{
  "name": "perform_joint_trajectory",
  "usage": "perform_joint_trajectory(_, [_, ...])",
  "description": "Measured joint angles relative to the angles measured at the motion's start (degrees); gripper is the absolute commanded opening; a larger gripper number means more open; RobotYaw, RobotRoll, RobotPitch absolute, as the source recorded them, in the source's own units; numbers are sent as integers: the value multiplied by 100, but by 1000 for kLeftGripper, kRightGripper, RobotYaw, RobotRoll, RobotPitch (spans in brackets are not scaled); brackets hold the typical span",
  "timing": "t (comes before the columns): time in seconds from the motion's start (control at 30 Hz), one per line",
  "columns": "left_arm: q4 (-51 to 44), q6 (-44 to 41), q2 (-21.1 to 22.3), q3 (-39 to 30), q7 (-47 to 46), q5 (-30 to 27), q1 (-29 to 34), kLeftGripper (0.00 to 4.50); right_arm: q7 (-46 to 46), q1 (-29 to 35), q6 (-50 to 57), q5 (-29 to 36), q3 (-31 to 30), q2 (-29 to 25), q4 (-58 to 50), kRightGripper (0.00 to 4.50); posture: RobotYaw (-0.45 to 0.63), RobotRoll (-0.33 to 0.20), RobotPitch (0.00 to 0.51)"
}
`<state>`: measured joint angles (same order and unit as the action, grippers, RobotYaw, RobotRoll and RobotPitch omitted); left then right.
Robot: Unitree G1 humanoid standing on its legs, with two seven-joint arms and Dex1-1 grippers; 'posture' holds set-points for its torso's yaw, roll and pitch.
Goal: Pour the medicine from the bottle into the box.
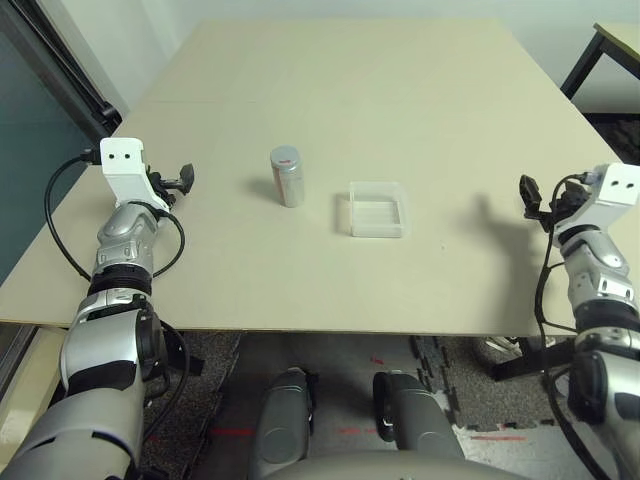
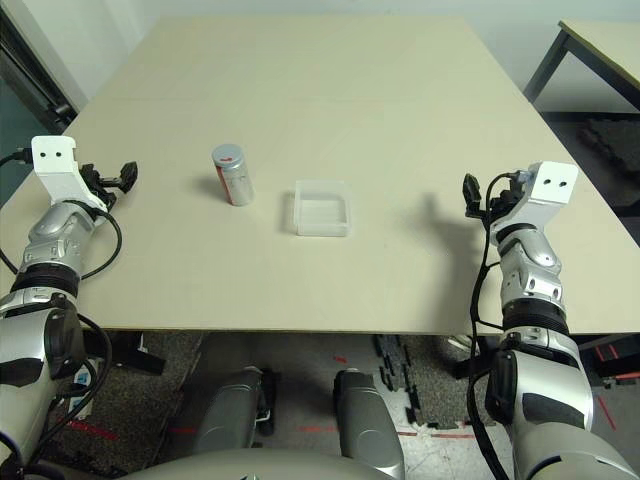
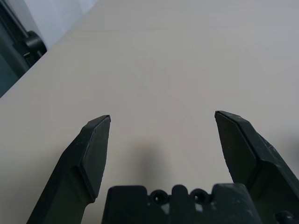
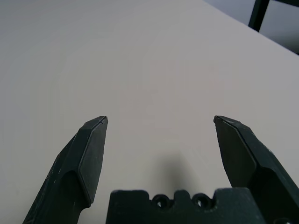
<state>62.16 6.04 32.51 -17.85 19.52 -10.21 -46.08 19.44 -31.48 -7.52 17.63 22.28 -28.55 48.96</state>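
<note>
My gripper will turn the bottle's round cap, and the cap will twist off and leave the bottle's opening open, because a red mark is on the cap.
The bottle, a small silvery-grey cylinder with a red mark on its round cap, stands upright on the beige table, left of centre. Just to its right lies the box, shallow, square and of clear whitish plastic, with nothing visible inside. My left gripper hovers near the table's left edge, well left of the bottle, and its fingers are spread wide over bare tabletop. My right gripper is over the right side of the table, well right of the box, open with nothing between its fingers.
The table's front edge runs close to my body. A second table with a dark leg stands at the far right. A dark panel lines the left side. Bare tabletop lies between each gripper and the two objects.
</note>
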Motion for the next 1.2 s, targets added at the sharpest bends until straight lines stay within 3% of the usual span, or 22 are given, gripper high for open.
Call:
perform_joint_trajectory(0.2, [245, 1, 17, 53, 28, 58, -54, 4481, -87, 87, 10, 8, 74, 18, -184, 4500, 31, 0, 129])
perform_joint_trajectory(0.43, [102, -64, 226, 97, 550, 50, -462, 4481, 153, -95, 421, -2, -105, -91, -517, 4500, 76, 0, 99])
perform_joint_trajectory(0.6, [-1033, -517, 320, 225, 1400, -74, -86, 4481, 660, -34, 1268, 51, -320, -308, -1463, 4500, 95, 0, 99])
perform_joint_trajectory(0.77, [-2829, -1654, 407, 398, 2241, -434, 743, 4481, 1507, 357, 2450, 196, -758, -717, -2934, 4500, 98, 0, 96])
perform_joint_trajectory(0.97, [-4522, -2900, 295, 734, 2642, -846, 1203, 4481, 2010, 494, 4005, 519, -1282, -970, -4569, 4500, 76, 0, 92])
perform_joint_trajectory(1.2, [-4968, -3430, -70, 1133, 2726, -926, 1511, 4481, 2069, 499, 4843, 720, -1518, -891, -5330, 4500, 52, 0, 90])
